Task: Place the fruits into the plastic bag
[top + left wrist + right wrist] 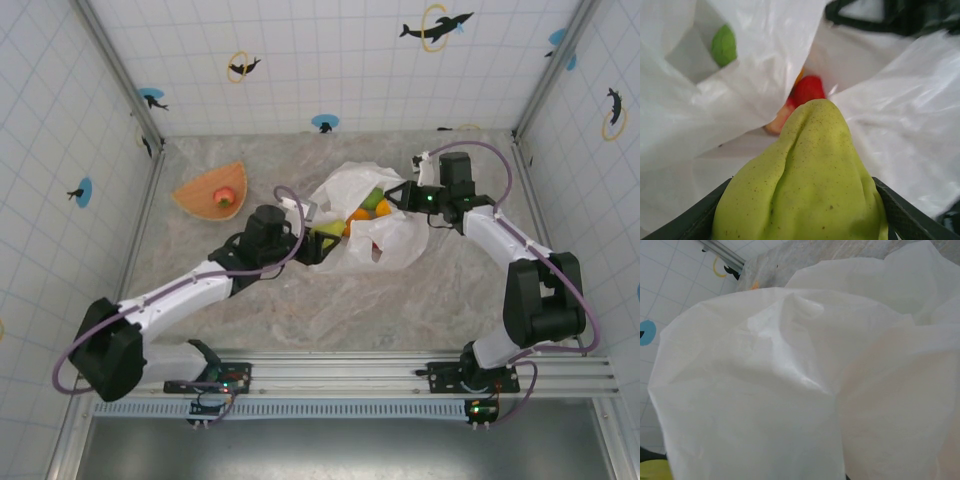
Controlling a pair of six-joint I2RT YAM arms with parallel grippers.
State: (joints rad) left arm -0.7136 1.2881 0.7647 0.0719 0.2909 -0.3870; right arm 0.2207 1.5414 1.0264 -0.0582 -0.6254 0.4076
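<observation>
The star fruit's narrow end (pixel 338 227) faces the plastic bag's opening (pixel 356 223), and the way in is open. My left gripper keeps moving inward until the whole star fruit is inside.
The plastic bag (pixel 385 235) lies crumpled at the table's middle, its mouth toward the left. Inside it I see a green fruit (pixel 372 199) and an orange one (pixel 357 213). My left gripper (pixel 322 238) is at the bag's mouth, shut on a yellow-green star fruit (pixel 805 185) that sits between its dark fingers (pixel 905 216). Past the star fruit, the left wrist view has a red fruit (pixel 807 90) and a green fruit (pixel 723 46) in the bag (pixel 900 100). My right gripper (pixel 402 196) is shut on the bag's far rim, its fingers hidden by white plastic (pixel 790 390).
An orange-tan wedge tray (pixel 200 192) sits at the back left with a red fruit (pixel 224 196) in it. Tiled walls close in the table on three sides. The arms' rail (pixel 330 375) runs along the near edge.
</observation>
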